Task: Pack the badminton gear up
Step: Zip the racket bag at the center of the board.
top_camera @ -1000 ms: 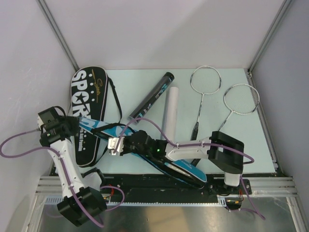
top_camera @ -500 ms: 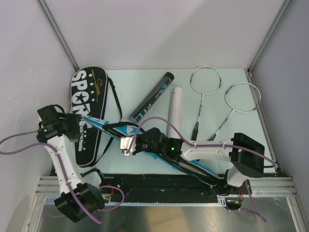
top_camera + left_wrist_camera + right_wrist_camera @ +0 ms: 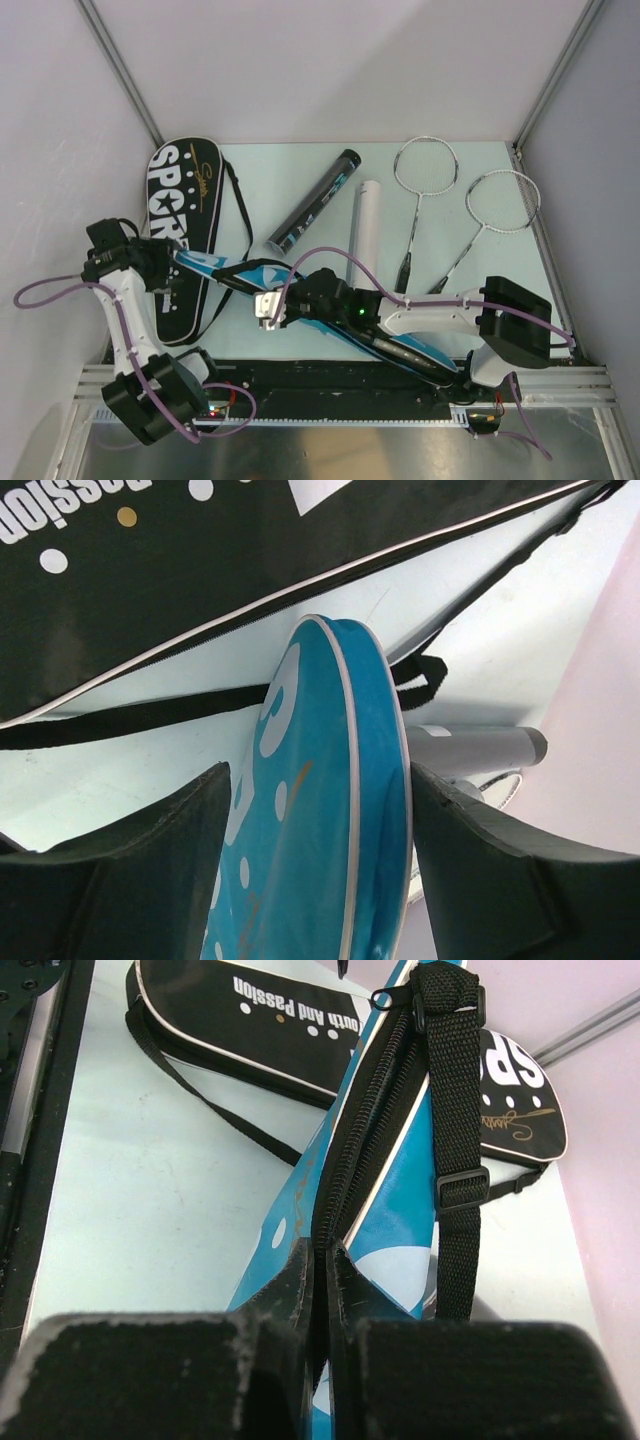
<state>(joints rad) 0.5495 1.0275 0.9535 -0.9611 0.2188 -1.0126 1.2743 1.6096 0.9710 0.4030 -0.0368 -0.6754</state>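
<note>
The zip edge (image 3: pixel 330 1222) is in my right gripper, short of the zip pull (image 3: pixel 386 999), so my left gripper should hold the rounded end while my right gripper takes the zip pull.
A blue racket cover (image 3: pixel 208 263) lies slantwise across the near part of the table, its zip side turned up. My right gripper (image 3: pixel 268 305) is shut on that zip edge (image 3: pixel 345 1190), beside the black strap (image 3: pixel 455 1160). My left gripper (image 3: pixel 165 262) stands open around the cover's rounded end (image 3: pixel 330 810): the right finger (image 3: pixel 470 840) touches it and the left finger (image 3: pixel 150 860) is apart from it. The black "SPORT" cover (image 3: pixel 185 200) lies flat at the far left, partly under the blue one. Two silver rackets (image 3: pixel 425 165) (image 3: pixel 500 203) lie at the far right.
A black printed tube (image 3: pixel 315 200) and a white tube (image 3: pixel 365 225) lie side by side mid-table, just beyond the blue cover. The black cover's strap (image 3: pixel 240 200) trails across the mat. Walls stand close on the left, right and back.
My left gripper has opened and let go of the blue cover's end. My right gripper has moved to the right, still shut on the zip edge, taking the cover with it.
</note>
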